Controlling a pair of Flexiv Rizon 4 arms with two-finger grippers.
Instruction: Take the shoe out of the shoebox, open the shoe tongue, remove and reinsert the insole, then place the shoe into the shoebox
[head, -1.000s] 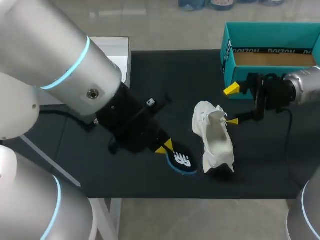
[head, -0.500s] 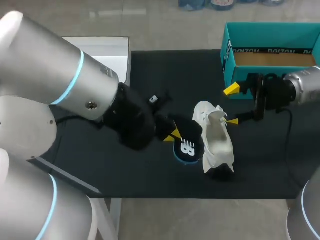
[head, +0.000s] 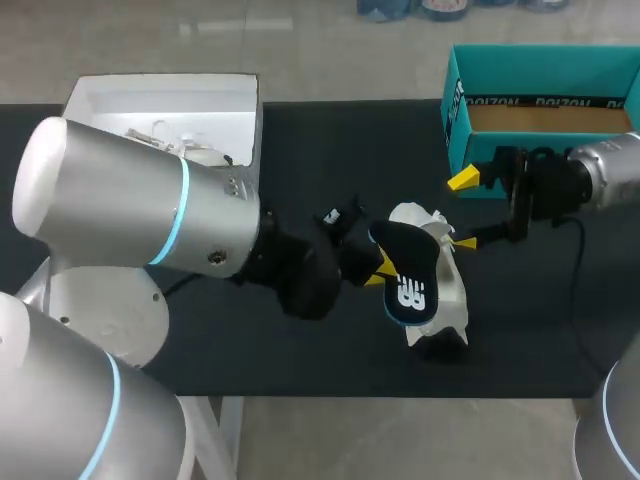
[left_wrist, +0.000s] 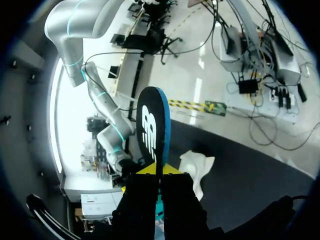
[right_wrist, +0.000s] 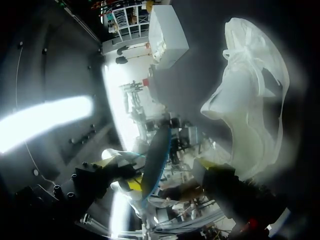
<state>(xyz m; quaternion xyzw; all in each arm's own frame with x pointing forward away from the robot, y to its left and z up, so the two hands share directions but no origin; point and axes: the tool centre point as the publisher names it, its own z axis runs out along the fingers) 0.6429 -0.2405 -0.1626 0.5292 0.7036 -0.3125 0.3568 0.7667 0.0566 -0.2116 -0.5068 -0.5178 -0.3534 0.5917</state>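
Observation:
The blue edge (right_wrist: 163, 166) runs almost straight past my left gripper's hold. I expect the black insole (head: 411, 272) to stay stretched out when my right gripper takes it.
A white shoe (head: 440, 290) lies on the black tabletop (head: 300, 150), its opening facing up. My left gripper (head: 376, 270) is shut on one end of a black insole (head: 405, 275) with a blue edge and a white logo. The insole hangs tilted over the shoe's opening. In the left wrist view the insole (left_wrist: 152, 127) stands up from between the yellow tips, with the shoe (left_wrist: 197, 167) beyond it. My right gripper (head: 463, 212) stands wide open beside the shoe's lace end, holding nothing, one fingertip (head: 465, 243) close to the shoe. The right wrist view shows the shoe (right_wrist: 250, 100) and the insole (right_wrist: 155, 160) edge-on.
The teal shoebox (head: 455, 125) stands open at the back right, just behind my right gripper. A white box (head: 160, 95) with white shoes in it sits at the back left. My left arm's thick grey link spans the table's left half.
My left arm has lowered the insole a little and carried it to the right, from beside the shoe to over its opening. The right arm and the shoe have not moved.

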